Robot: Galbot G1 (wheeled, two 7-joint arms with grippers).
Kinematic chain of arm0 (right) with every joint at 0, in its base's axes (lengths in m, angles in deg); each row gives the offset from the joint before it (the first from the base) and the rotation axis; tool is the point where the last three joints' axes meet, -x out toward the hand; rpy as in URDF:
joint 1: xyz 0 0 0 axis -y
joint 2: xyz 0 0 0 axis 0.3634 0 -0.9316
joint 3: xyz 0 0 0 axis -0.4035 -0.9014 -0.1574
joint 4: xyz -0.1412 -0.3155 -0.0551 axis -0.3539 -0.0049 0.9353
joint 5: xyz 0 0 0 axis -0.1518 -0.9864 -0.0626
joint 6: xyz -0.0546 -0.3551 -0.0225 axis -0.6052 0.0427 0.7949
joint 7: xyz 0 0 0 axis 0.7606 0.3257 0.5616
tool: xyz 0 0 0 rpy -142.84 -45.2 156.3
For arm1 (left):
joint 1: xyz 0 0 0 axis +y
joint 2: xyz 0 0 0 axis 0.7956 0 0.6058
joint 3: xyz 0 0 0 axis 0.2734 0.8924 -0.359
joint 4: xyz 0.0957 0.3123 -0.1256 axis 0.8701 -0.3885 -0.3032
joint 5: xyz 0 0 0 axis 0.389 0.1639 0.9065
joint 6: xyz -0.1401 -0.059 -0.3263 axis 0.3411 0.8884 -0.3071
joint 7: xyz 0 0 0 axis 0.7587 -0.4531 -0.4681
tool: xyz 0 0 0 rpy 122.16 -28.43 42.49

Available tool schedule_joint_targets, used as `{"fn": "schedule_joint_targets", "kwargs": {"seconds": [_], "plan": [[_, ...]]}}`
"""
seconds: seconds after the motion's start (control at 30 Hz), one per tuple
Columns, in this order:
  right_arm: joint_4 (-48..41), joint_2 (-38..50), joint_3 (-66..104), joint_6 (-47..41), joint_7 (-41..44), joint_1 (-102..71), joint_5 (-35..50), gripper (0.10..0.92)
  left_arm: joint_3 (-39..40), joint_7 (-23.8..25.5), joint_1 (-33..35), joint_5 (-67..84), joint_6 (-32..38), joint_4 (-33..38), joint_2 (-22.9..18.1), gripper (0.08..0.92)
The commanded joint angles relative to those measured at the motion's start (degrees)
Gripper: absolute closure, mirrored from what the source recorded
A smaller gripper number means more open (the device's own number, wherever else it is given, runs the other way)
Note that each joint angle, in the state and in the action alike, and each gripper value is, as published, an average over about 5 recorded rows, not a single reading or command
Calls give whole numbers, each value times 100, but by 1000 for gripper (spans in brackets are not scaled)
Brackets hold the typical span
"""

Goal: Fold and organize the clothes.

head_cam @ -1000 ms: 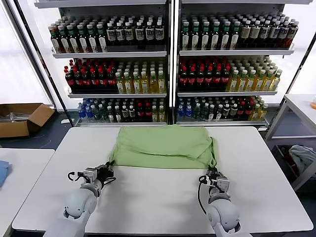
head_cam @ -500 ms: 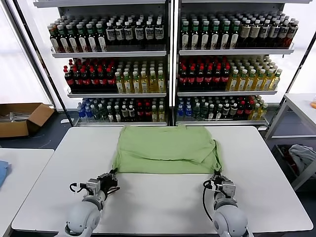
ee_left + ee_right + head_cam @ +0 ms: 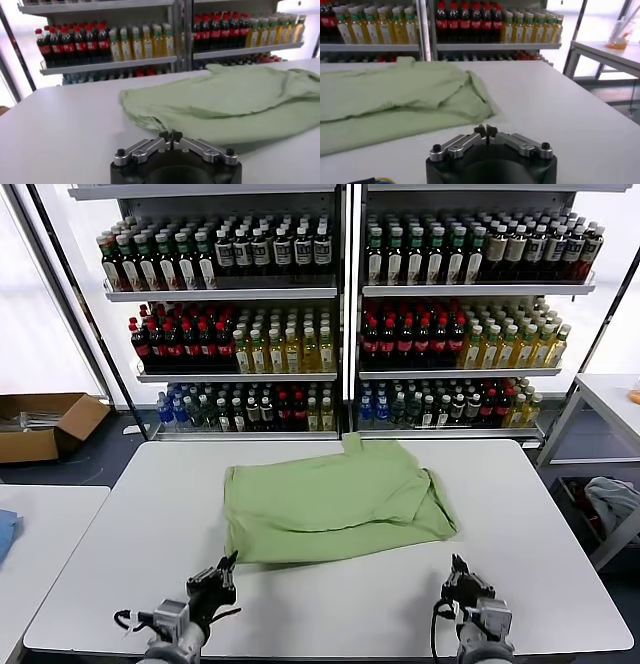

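Observation:
Next, I take the nearby corner (image 3: 451,531) with my right gripper before both grippers pull the shirt closer, because the shirt's near edge (image 3: 398,548) slants away from my empty right gripper.
The light green shirt (image 3: 335,499) lies folded over on the white table (image 3: 90,584), its near hem toward me and one sleeve bunched at the right side. In the left wrist view the shirt (image 3: 235,100) spreads just beyond my left gripper (image 3: 170,135), which is shut on the shirt's near left corner. My left gripper (image 3: 226,565) sits low near the table's front edge, holding the shirt's near left corner. Shut and empty, my right gripper (image 3: 459,566) is low at the front right, apart from the shirt (image 3: 395,100); its jaws (image 3: 485,130) are pressed together.
Shelves of bottles (image 3: 340,314) stand behind the table. A cardboard box (image 3: 40,424) lies on the floor at the left. A second table (image 3: 40,524) is at the left and another one with a cloth bundle (image 3: 612,499) under it at the right.
My right gripper has let go of the shirt's near right corner while my left still holds the near left one, and both have drawn back toward me. The shirt, held stretched before, has dropped and now lies slack and skewed on the table.

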Motion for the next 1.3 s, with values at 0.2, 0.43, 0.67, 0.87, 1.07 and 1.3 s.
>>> {"fn": "schedule_joint_targets", "kwargs": {"seconds": [0.2,0.43,0.67,0.87,1.07,1.3], "plan": [[-690,-79,176,125,551,792,-78,810,-127,86,348,-117,10,151,-83,916],[-1645,-182,-19,-18,574,2032,-99,611,-229,152,-3,56,29,-260,85,916],[-2226,-196,-129,-70,543,2477,-81,412,-198,153,-137,97,7,-377,58,916],[-2633,-298,-220,-19,537,2645,-87,264,-160,149,-218,125,-26,-429,51,916],[-2737,-326,-255,64,569,2605,-91,385,-172,140,-229,160,-58,-456,79,916],[-2719,-308,-228,235,723,2523,-200,593,-176,134,-246,166,-87,-460,85,916]]}}
